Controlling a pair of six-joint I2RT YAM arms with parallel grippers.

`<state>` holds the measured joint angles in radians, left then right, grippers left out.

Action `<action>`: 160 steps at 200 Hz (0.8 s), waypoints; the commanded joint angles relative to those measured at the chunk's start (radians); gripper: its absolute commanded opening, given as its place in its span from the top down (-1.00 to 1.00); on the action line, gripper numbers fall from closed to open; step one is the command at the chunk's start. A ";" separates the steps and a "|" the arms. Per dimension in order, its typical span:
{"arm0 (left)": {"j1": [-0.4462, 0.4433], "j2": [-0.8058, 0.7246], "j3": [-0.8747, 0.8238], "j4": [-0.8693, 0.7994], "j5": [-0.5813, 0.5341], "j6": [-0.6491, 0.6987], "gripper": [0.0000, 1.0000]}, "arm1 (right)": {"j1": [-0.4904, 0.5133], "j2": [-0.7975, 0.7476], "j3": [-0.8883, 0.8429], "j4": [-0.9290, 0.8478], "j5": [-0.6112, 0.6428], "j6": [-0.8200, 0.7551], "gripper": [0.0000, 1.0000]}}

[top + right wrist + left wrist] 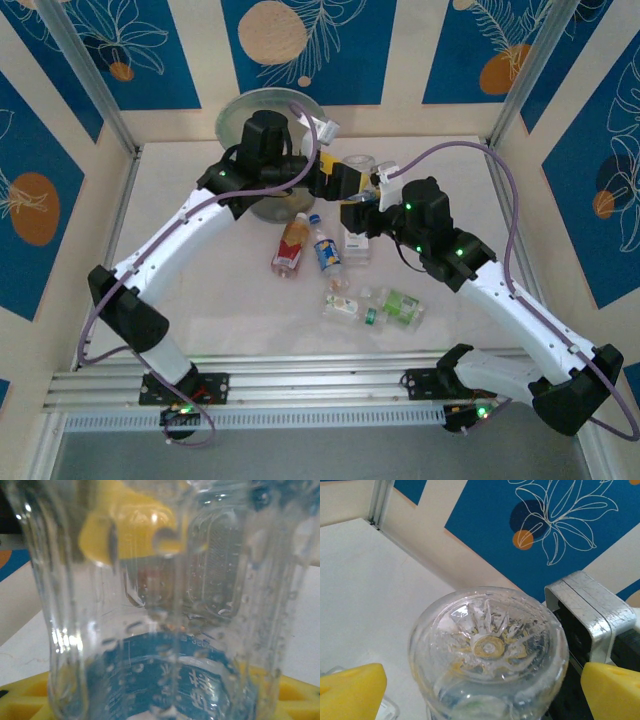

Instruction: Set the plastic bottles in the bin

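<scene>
My right gripper's bottle [367, 194] has my left arm between it and the bin. My left gripper should take hold of the bottle's base [489, 647] and bring the bottle to the bin.
My right gripper [374, 196] is shut on a clear plastic bottle [360, 165] with a blue label [165, 680], held above the back middle of the table. In the right wrist view its yellow fingers [295, 695] press the bottle's sides. My left gripper [484, 687] stands open around the same bottle's base [489, 645], and its yellow fingertips [350, 690] stand clear on both sides. The bin [232, 120] stands at the back, left of the bottle and behind the left arm. Several more plastic bottles lie mid-table, among them one with a red label [289, 246], one blue [327, 251] and one green [402, 306].
A white-labelled bottle [357, 246] and a clear one [344, 307] lie in the same cluster. Patterned blue and cream walls [70, 60] close the table on three sides. A metal rail [300, 385] runs along the near edge.
</scene>
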<state>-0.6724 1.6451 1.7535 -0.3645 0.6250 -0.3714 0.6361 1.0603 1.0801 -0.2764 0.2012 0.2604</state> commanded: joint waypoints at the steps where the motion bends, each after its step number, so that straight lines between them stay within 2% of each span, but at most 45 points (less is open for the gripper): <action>1: -0.010 0.020 0.031 0.031 0.061 -0.006 -0.99 | 0.011 -0.010 0.026 0.043 -0.023 -0.012 -0.12; 27: -0.010 0.027 0.028 0.054 0.087 -0.026 -0.92 | 0.014 -0.010 0.029 0.052 -0.024 -0.007 -0.12; 77: -0.010 0.017 0.019 0.061 0.078 -0.030 -0.27 | 0.017 -0.010 0.032 0.050 -0.015 -0.004 -0.14; 98: -0.010 0.005 0.012 0.068 0.058 -0.026 -0.14 | 0.019 -0.006 0.040 0.030 0.013 0.002 -0.22; 115: -0.010 -0.014 0.001 0.076 0.005 -0.016 0.00 | 0.019 -0.002 0.054 -0.003 0.051 0.006 -0.35; 160: -0.003 -0.083 -0.030 0.093 -0.227 0.034 0.28 | 0.017 -0.024 0.073 -0.063 0.117 0.030 -0.93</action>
<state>-0.6773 1.6306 1.7302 -0.3199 0.5488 -0.3805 0.6487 1.0630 1.1152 -0.3000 0.2562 0.2794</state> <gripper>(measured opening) 0.578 0.917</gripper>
